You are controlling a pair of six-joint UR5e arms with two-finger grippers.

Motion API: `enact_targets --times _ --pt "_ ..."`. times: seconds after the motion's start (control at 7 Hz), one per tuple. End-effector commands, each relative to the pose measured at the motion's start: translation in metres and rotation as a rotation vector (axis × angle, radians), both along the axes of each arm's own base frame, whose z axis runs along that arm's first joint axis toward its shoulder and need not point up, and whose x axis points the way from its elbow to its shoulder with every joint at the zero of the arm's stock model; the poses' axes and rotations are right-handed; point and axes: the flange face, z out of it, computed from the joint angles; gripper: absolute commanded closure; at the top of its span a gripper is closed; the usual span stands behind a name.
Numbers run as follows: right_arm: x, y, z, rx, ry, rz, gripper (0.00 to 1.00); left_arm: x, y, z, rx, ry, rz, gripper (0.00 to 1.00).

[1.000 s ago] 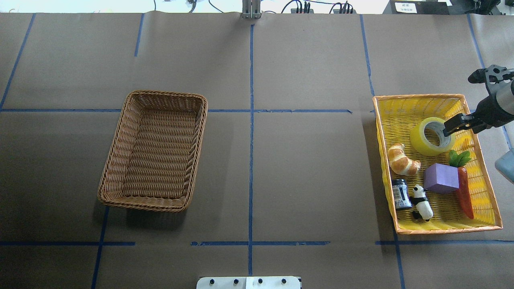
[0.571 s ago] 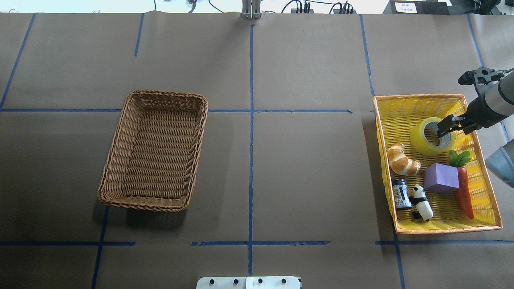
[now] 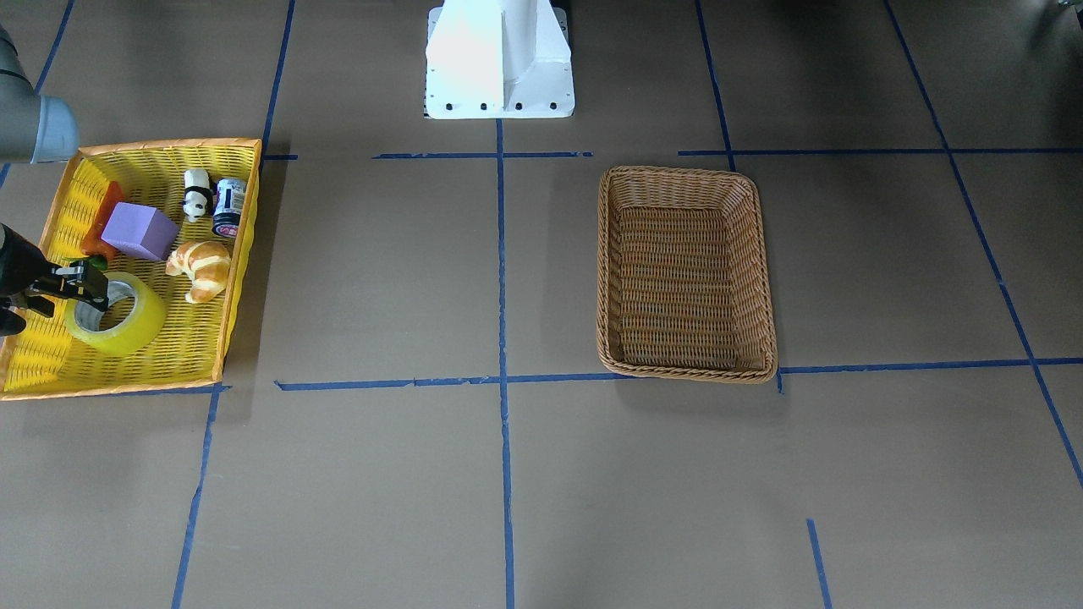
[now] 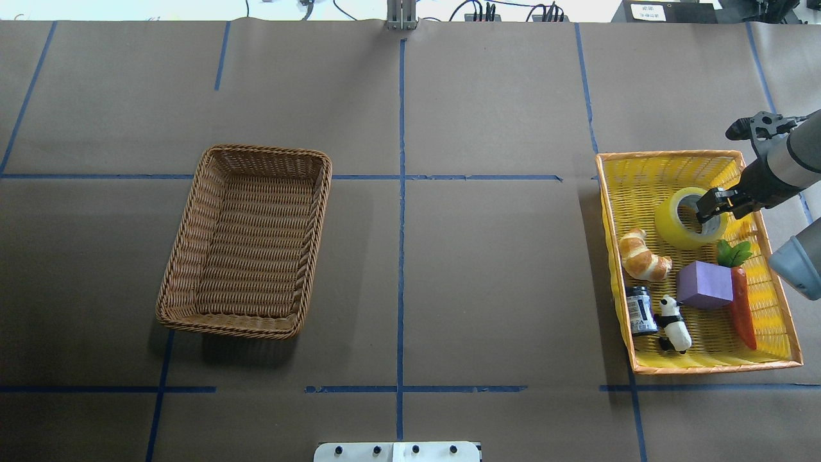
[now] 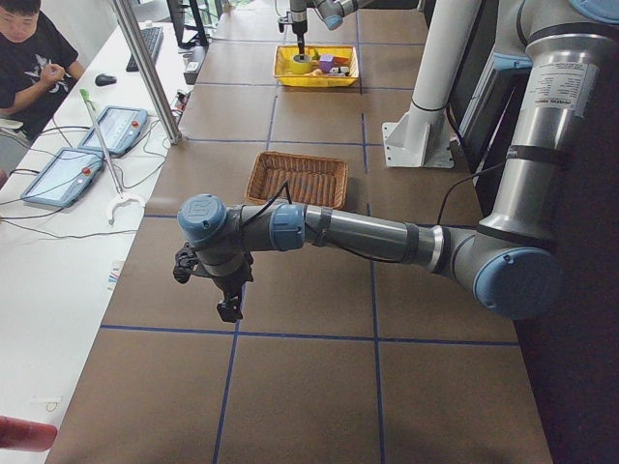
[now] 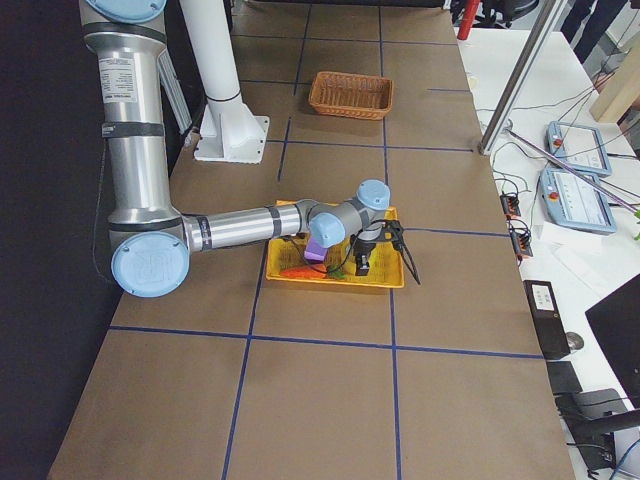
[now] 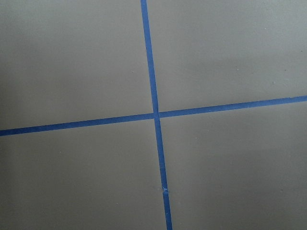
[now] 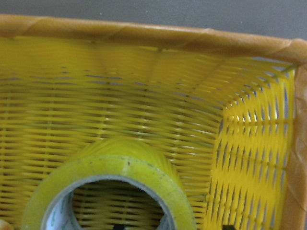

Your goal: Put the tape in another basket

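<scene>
Green (image 3: pixel 98 260) shows at the carrot's end next to the robot's right gripper, so the robot should expect a hidden leafy top when it lifts the tape (image 3: pixel 148 320).
The tape (image 4: pixel 673 228), a yellow-green roll with a grey core, lies in the far end of the yellow tray (image 4: pixel 667 154); it also shows in the front view (image 3: pixel 135 326) and the right wrist view (image 8: pixel 120 165). My right gripper (image 4: pixel 707 206) is open, with one fingertip inside the core and the other outside the roll's wall. The brown wicker basket (image 4: pixel 266 151) stands empty on the left half of the table. My left gripper (image 5: pixel 229 309) hangs over bare table far from both; I cannot tell whether it is open or shut.
The yellow tray also holds a croissant (image 4: pixel 643 256), a purple block (image 4: pixel 704 285), a carrot (image 4: pixel 741 308), a panda figure (image 4: pixel 675 324) and a dark jar (image 4: pixel 640 310). The white robot base (image 3: pixel 499 59) stands at the table's near edge. An operator (image 5: pixel 29 48) sits beside the table.
My right gripper has moved a little lower, over the tape's core. The tape and the basket have not moved.
</scene>
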Motion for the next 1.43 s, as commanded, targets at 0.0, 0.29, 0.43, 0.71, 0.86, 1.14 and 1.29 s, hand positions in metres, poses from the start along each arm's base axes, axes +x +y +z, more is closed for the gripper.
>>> enact_targets --times 0.0,0.29,0.43,0.71,0.86,1.14,1.29 --pt "-0.004 0.000 0.002 -0.003 0.003 -0.006 0.34 0.000 0.000 0.000 0.000 0.000 0.000 0.00" --pt "-0.004 0.001 0.009 -0.015 0.010 -0.007 0.48 -0.001 0.000 -0.001 0.001 0.001 -0.002 0.00" --pt "-0.004 0.001 0.011 -0.017 0.011 -0.007 0.61 0.000 0.000 -0.001 0.001 0.001 -0.001 0.00" --pt "-0.004 0.001 0.013 -0.022 0.011 -0.009 1.00 0.000 0.000 -0.001 0.002 0.001 -0.001 0.00" --pt "-0.004 0.000 0.003 -0.010 -0.001 -0.005 1.00 -0.001 -0.001 -0.002 0.004 0.001 -0.002 0.00" --pt "0.013 -0.001 -0.066 0.088 -0.081 0.023 1.00 0.000 -0.001 -0.012 0.023 0.003 -0.001 0.00" --pt "0.014 0.005 -0.119 0.128 -0.143 0.060 1.00 0.003 -0.001 -0.026 0.044 0.050 -0.003 0.00"
